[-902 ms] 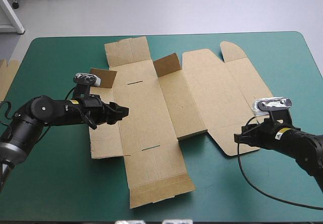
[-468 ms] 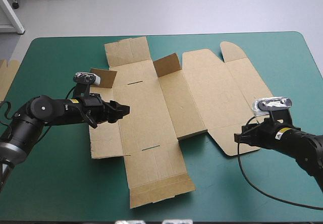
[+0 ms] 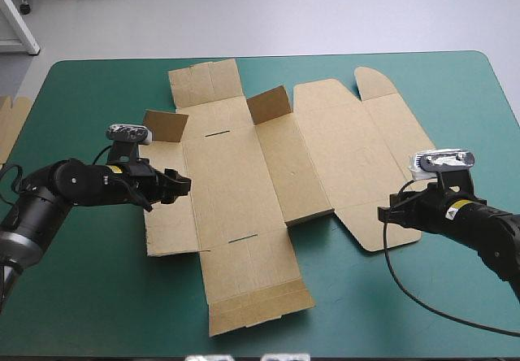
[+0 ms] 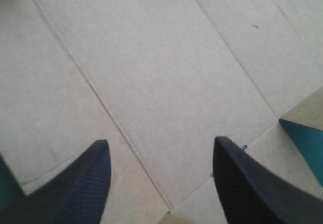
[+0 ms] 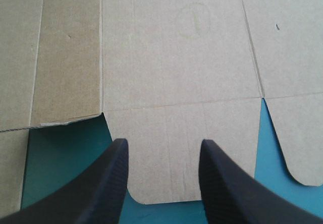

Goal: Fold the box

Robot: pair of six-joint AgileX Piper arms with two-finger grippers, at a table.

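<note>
The middle panel has a slot [image 3: 218, 133] close to the far end panel [image 3: 205, 83]. I expect the far end panel to fold over into the box when I push it.
The brown box [image 3: 268, 174] lies mostly flat across the middle of the teal-green table, with two small flaps [image 3: 268, 103] raised near its far side. My left gripper [image 3: 180, 184] hovers open over the box's left panel [image 4: 166, 82], its black fingers [image 4: 81, 183] well apart above a crease. My right gripper [image 3: 383, 215] is open at the box's near right edge. The rounded tab of the box [image 5: 186, 153] lies under and ahead of its fingers [image 5: 108, 178].
More brown board [image 3: 12, 121] shows at the table's left edge. Bare teal-green cover [image 3: 390, 312] stretches along the near side and the right of the table. Cover also shows beside the tab [image 5: 65, 153] in the right wrist view.
My left gripper has drawn back to the left, from over the box's middle-left crease toward the left panel's edge. The right gripper has shifted only slightly.
</note>
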